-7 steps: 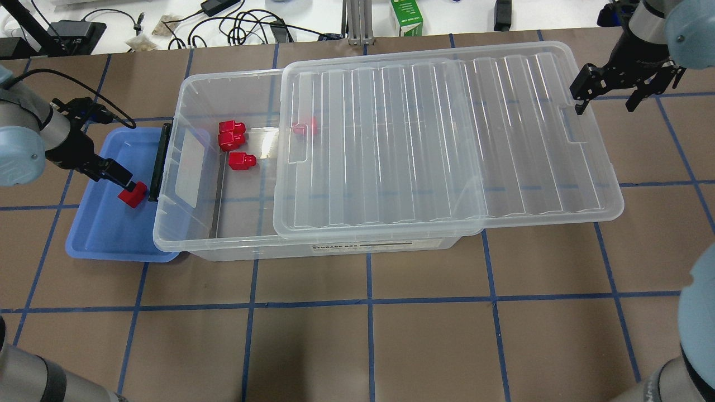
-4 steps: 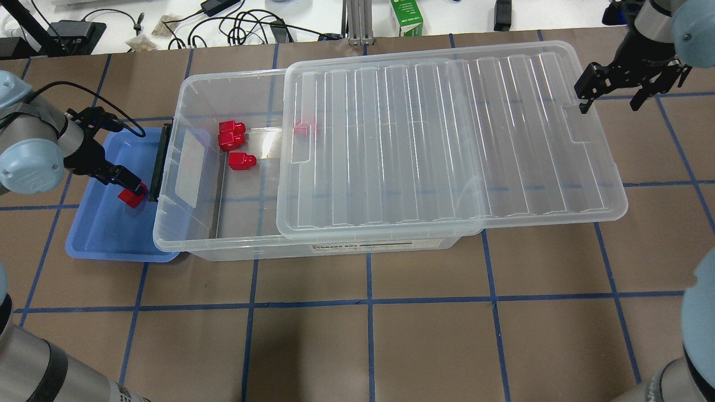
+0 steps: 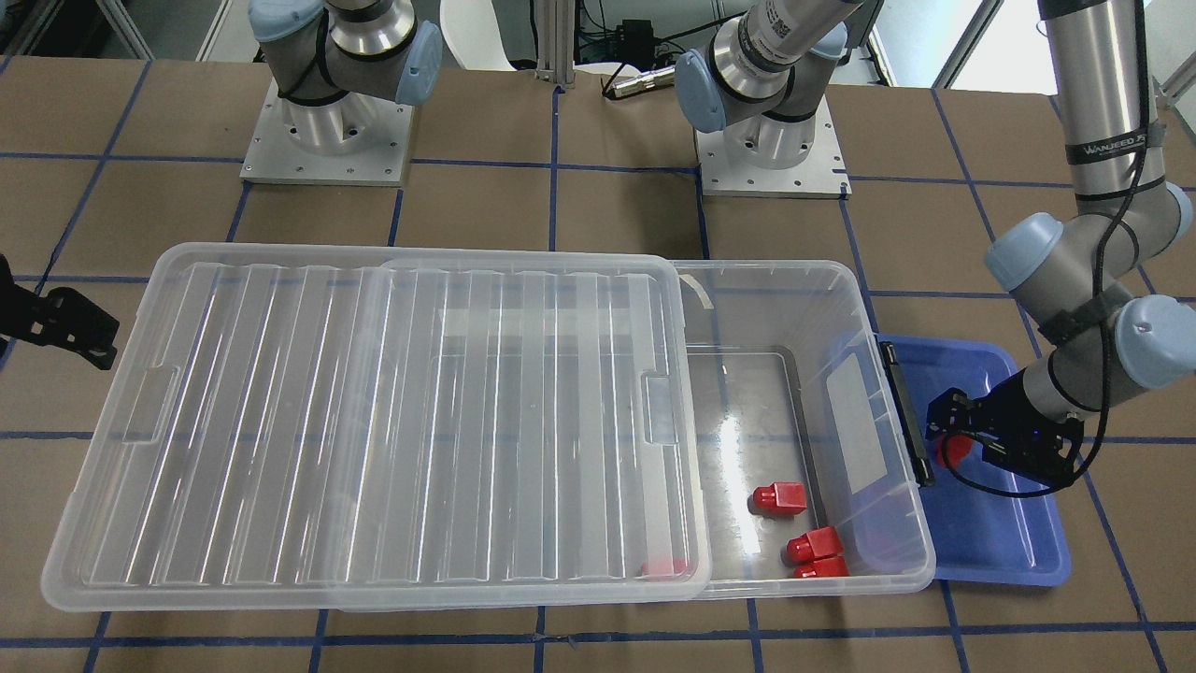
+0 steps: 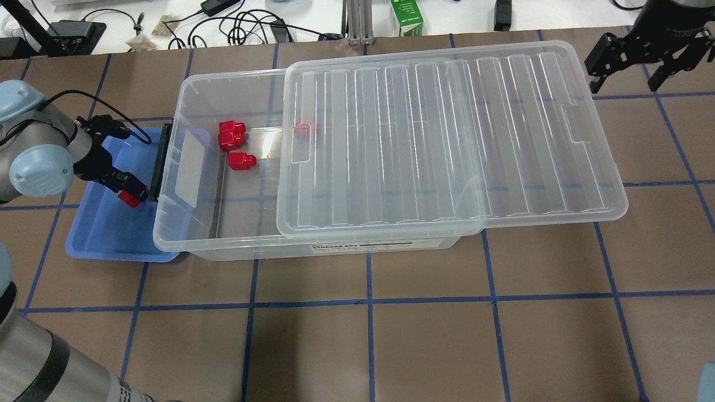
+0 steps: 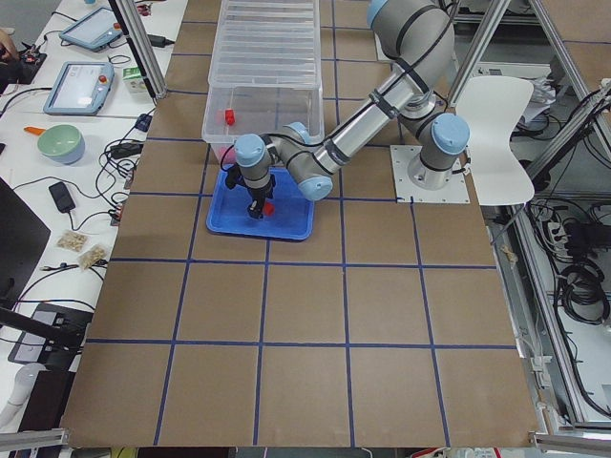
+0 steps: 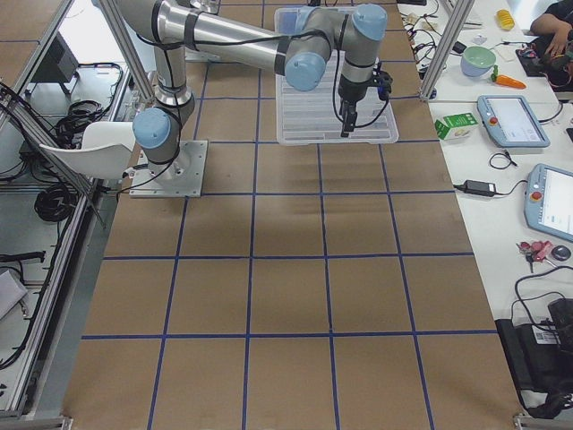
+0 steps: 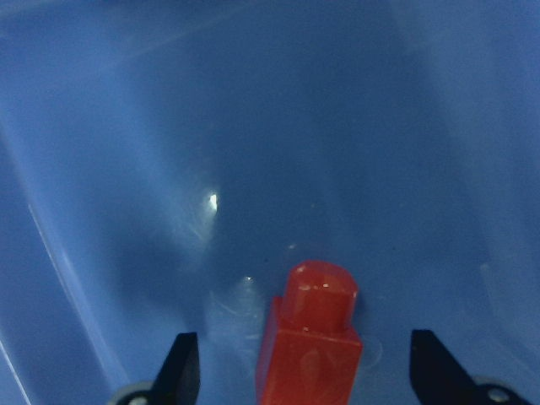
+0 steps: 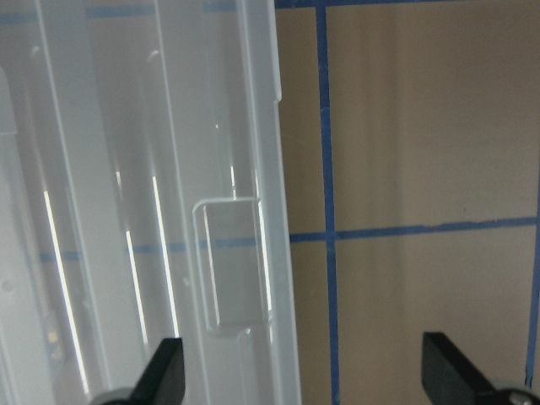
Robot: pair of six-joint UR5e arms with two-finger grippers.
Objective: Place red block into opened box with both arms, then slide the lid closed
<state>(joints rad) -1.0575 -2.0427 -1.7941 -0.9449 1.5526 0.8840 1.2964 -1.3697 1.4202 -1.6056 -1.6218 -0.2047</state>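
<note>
I expect the red block (image 7: 309, 363) to turn square to my left gripper's open fingers when I squeeze it, because it lies slightly crooked (image 7: 319, 297) between them.
A red block (image 4: 129, 199) (image 7: 310, 337) lies in the blue tray (image 4: 106, 234) left of the box (image 4: 251, 251). My left gripper (image 4: 133, 192) (image 3: 944, 439) is open and low in the tray, a finger on each side of the block. The lid (image 4: 447, 139) (image 3: 374, 421) covers the box's right part and overhangs its right end; the left part is uncovered. Three more red blocks (image 4: 232, 134) lie in the uncovered part, and another shows under the lid's edge. My right gripper (image 4: 624, 78) (image 8: 304, 375) is open, beyond the lid's far right corner, holding nothing.
The tray butts against the box's black bar (image 4: 159, 162). Cables and a green carton (image 4: 406, 17) lie past the table's far edge. Both arm bases (image 3: 327, 131) stand on my side of the box. Bare brown table stretches in front of the box.
My left gripper has closed in on the red block in the tray. The lid shifted slightly right, then my right gripper drew back up and to the right, away from it.
</note>
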